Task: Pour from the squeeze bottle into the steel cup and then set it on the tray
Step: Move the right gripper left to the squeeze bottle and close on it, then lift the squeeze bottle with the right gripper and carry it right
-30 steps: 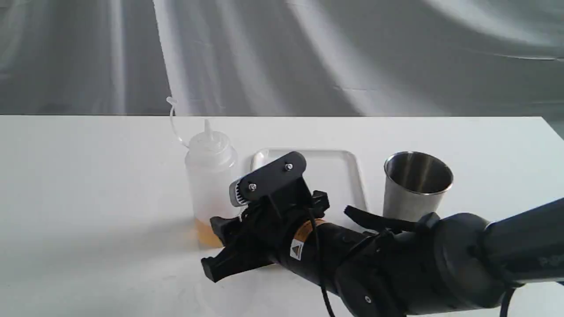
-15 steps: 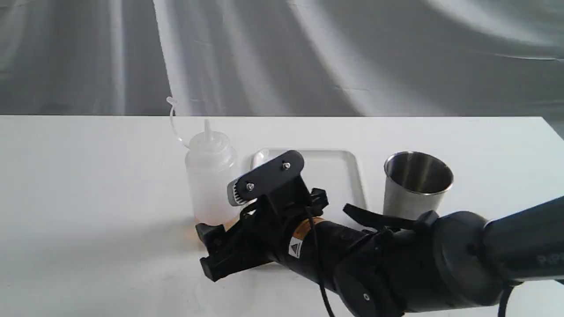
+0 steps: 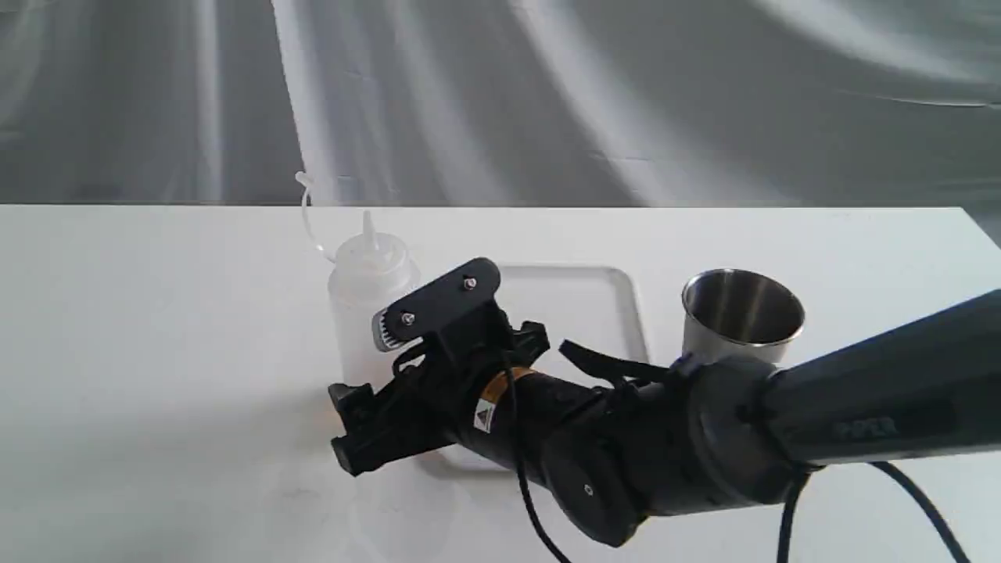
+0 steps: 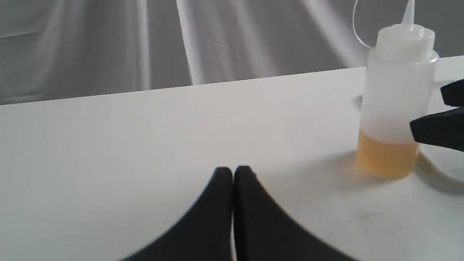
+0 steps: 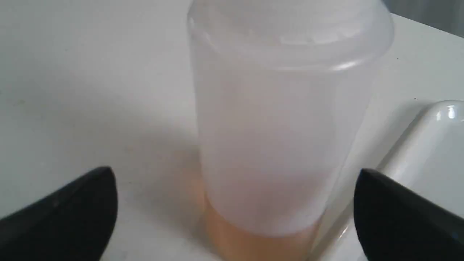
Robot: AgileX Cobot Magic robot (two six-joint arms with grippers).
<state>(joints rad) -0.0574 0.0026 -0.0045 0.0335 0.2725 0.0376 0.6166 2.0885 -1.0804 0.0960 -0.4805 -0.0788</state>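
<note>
I see the thin strap standing up on its own beside the squeeze bottle's nozzle, so I expect it to stick out past the nozzle when I pour.
The squeeze bottle stands upright on the white table, left of the tray, with amber liquid in its base. My right gripper reaches across from the right, at the bottle's mid-height, and is open. In the right wrist view the bottle fills the gap between the two fingers of the right gripper, and neither finger touches it. The steel cup stands upright, right of the tray. My left gripper is shut and empty, left of the bottle.
The right arm lies across the front of the tray and part of the cup. The tray's corner sits close beside the bottle. A grey cloth backdrop hangs behind the table's far edge.
My right gripper has slid left and toward the back, and its open fingers are now at the bottle's mid-height. The bottle, cup and tray have not moved.
</note>
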